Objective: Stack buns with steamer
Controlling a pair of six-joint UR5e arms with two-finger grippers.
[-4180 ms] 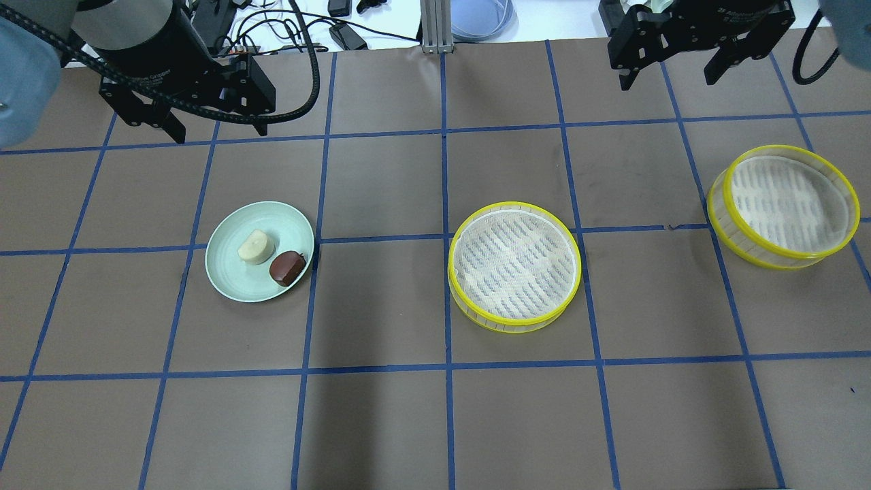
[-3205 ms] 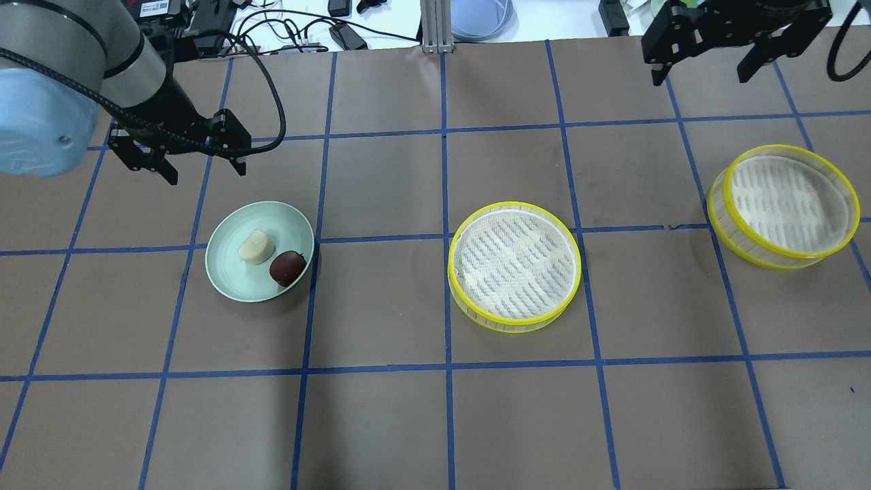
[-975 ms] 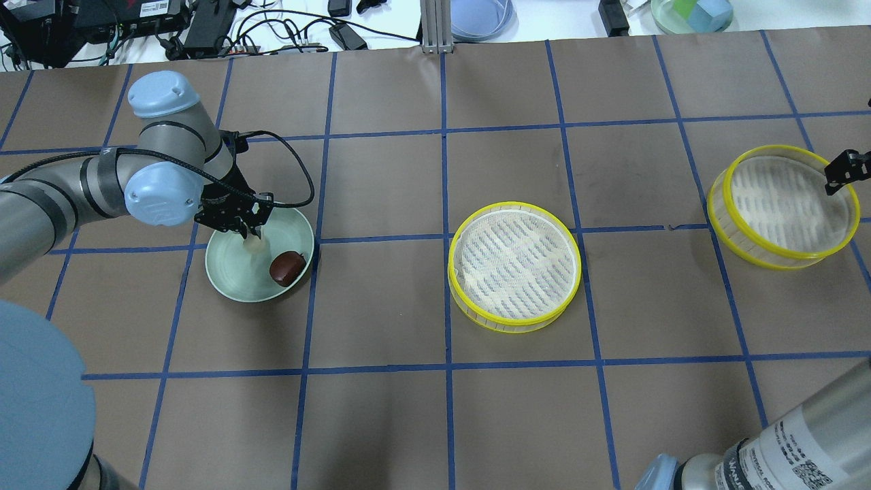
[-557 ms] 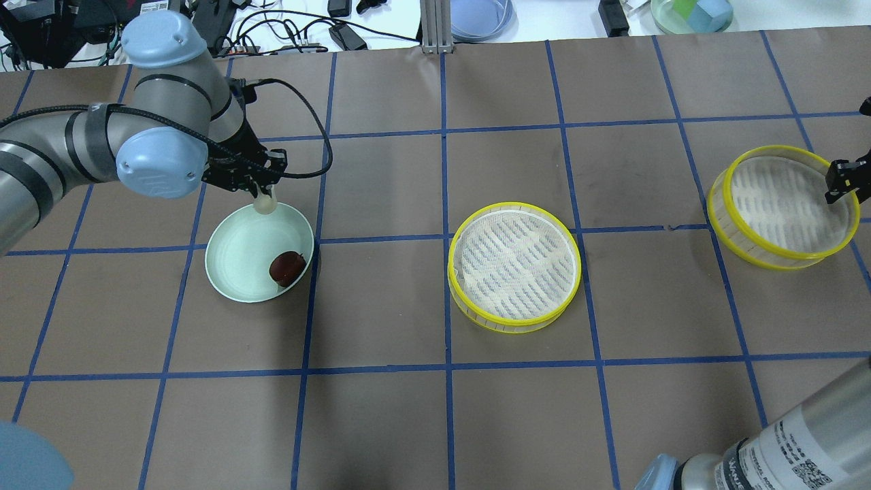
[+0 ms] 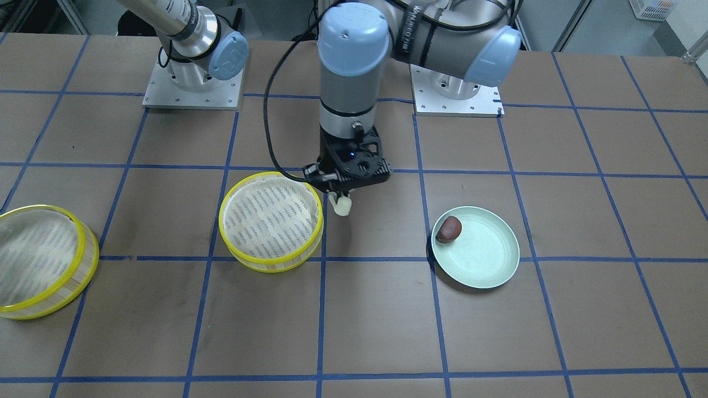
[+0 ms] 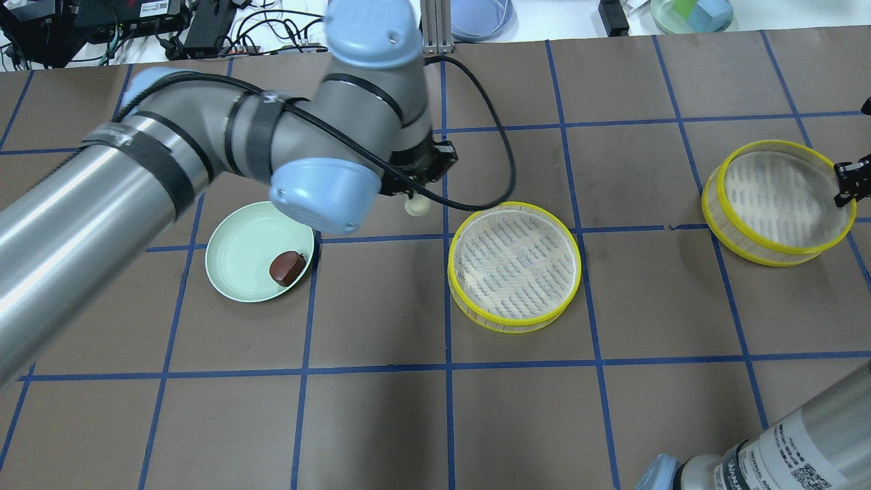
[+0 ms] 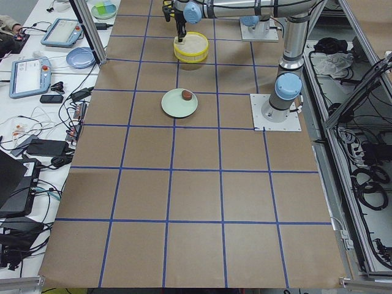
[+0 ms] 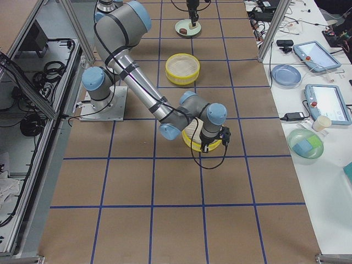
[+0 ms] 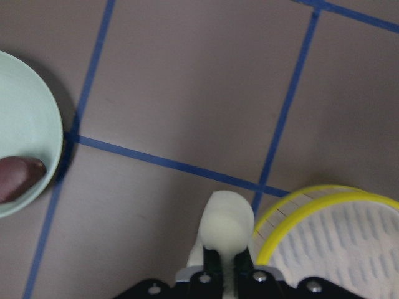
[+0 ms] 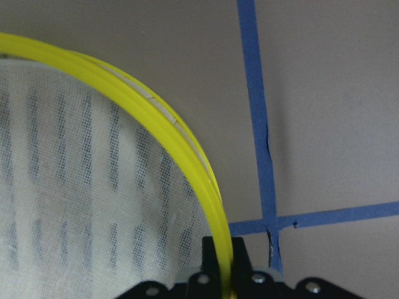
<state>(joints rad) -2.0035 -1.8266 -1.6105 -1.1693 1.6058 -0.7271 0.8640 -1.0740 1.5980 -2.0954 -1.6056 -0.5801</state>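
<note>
My left gripper should put the pale cream bun inside the empty middle steamer, as the bun is hanging outside it. My right gripper should stack the second steamer on top only after that.
My left gripper is shut on the pale cream bun and holds it above the table, just left of the middle yellow-rimmed steamer. In the left wrist view the bun hangs beside the steamer's rim. The dark reddish-brown bun lies in the pale green plate. My right gripper is shut on the rim of the second steamer at the far right; the right wrist view shows its fingers pinching the yellow rim.
Behind the table's far edge are a metal frame post, a blue dish, a clear bowl with blocks and cables. My left arm's wrist joint covers the plate's far right edge in the top view.
My left gripper has carried the cream bun from above the plate rightward to beside the middle steamer. The right steamer has shifted slightly up and left in my right gripper.
</note>
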